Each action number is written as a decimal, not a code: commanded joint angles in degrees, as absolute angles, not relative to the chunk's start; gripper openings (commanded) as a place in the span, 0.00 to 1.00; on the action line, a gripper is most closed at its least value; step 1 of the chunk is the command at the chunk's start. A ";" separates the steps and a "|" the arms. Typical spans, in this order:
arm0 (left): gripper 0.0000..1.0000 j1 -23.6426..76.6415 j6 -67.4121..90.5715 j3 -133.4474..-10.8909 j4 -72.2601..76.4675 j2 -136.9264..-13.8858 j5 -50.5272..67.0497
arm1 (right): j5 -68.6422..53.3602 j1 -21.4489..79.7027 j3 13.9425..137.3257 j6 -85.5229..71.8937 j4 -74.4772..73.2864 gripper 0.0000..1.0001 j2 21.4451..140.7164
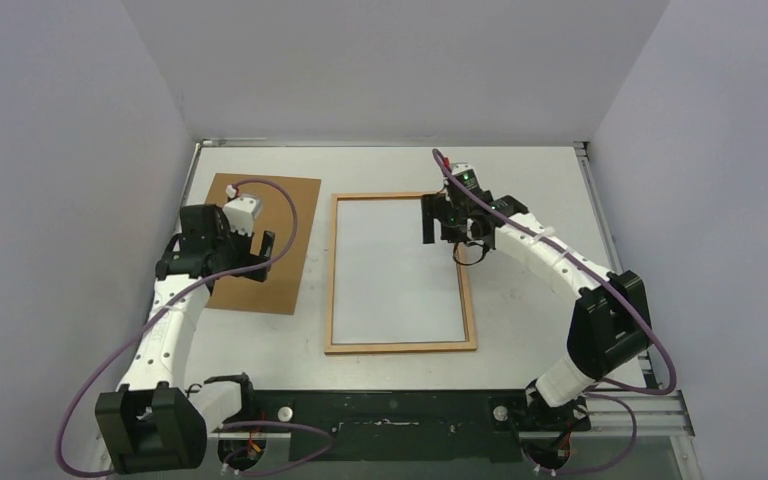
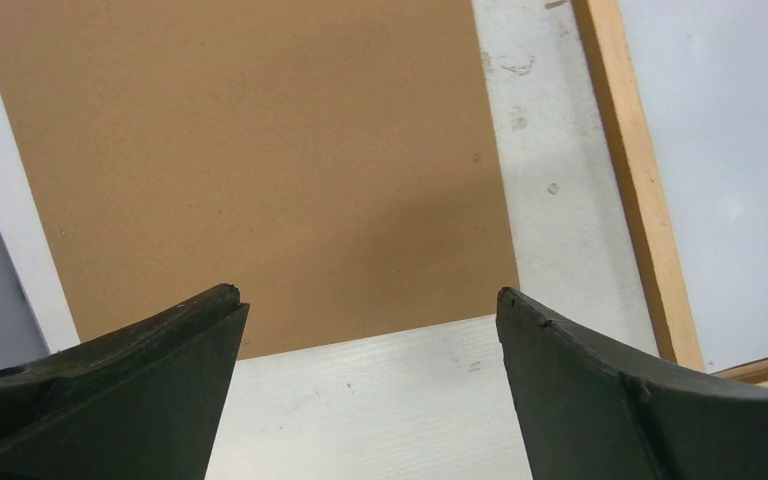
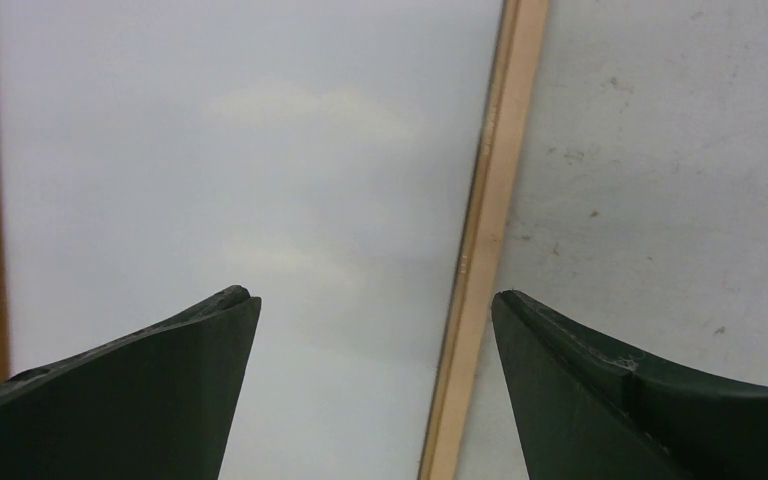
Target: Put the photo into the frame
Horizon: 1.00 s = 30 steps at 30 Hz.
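The brown board [image 1: 302,250] lies askew next to the frame. Next, my left gripper pushes the board's wall-side edge [image 1: 208,196] to straighten the board with my right gripper's help.
The frame [image 1: 331,270], a narrow light-wood border, lies flat mid-table. It also shows in the left wrist view [image 2: 640,190] and the right wrist view [image 3: 485,230]. A smooth pale surface [image 1: 395,270] fills it. I cannot tell whether that is the photo's white back or the bare pane. No printed plant picture shows anywhere. My right gripper [image 1: 440,228] [image 3: 375,300] is open and empty above the frame's right rail near its far corner. My left gripper [image 1: 245,268] [image 2: 368,300] is open and empty above the near edge of the brown board.
A plain brown fibreboard backing sheet [image 1: 285,250] [image 2: 260,150] lies left of the frame, partly under my left arm. Grey walls close in the table on the left, back and right. A black mounting rail [image 1: 400,410] runs along the near edge.
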State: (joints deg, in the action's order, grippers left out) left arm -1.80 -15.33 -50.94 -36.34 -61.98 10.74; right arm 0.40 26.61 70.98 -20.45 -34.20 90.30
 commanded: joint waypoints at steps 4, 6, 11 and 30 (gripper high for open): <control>0.96 -9.70 -18.22 -57.07 -34.25 -68.72 9.33 | 5.73 41.09 79.60 -28.68 -26.48 0.90 89.38; 0.97 -13.08 -20.20 -58.23 -32.95 -71.31 9.49 | 7.87 45.75 82.76 -30.10 -25.16 0.90 92.89; 0.93 -20.34 -24.66 -60.67 -30.92 -78.20 9.61 | 9.21 54.30 88.99 -33.37 -19.29 0.90 104.27; 0.89 -29.08 -30.49 -62.78 -21.20 -91.82 6.32 | 6.76 61.20 111.85 -37.34 -16.43 0.90 134.33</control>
